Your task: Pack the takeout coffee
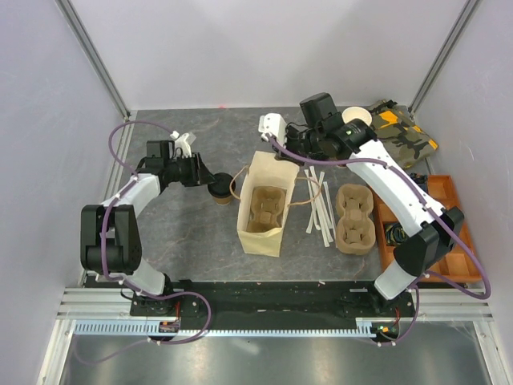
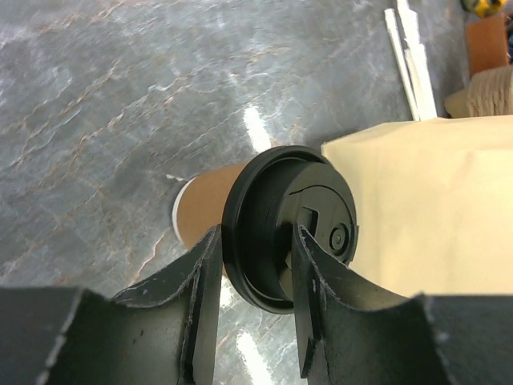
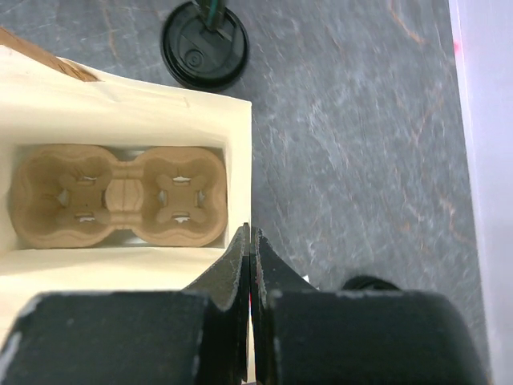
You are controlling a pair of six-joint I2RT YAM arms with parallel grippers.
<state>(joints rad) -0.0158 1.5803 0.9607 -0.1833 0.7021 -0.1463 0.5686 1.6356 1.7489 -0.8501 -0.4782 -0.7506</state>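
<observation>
My left gripper should open wide, back away and reach around the whole lid (image 2: 317, 218) from above before lifting, since it pinches only the rim of the coffee's lid (image 2: 255, 282).
The takeout coffee (image 1: 220, 192), a brown paper cup with a black lid, stands upright just left of the open paper bag (image 1: 258, 241). My left gripper (image 1: 210, 183) is shut on the lid's rim: in the left wrist view one finger lies over the lid top and one outside it, around the coffee (image 2: 276, 192), by the bag (image 2: 433, 208). My right gripper (image 1: 278, 151) is shut on the bag's far rim. The right wrist view shows my right gripper (image 3: 251, 234) on the bag (image 3: 236, 176), a cardboard cup carrier (image 3: 120, 196) inside, and the coffee (image 3: 204, 44) beyond.
White strips (image 1: 321, 204) lie right of the bag. A second cardboard carrier (image 1: 355, 218) sits beside them. An orange tray (image 1: 445, 200) with coiled black cords (image 1: 394, 234) stands at the right edge. A camouflage pouch (image 1: 405, 132) and a paper cup stack (image 1: 357, 116) are at the back right.
</observation>
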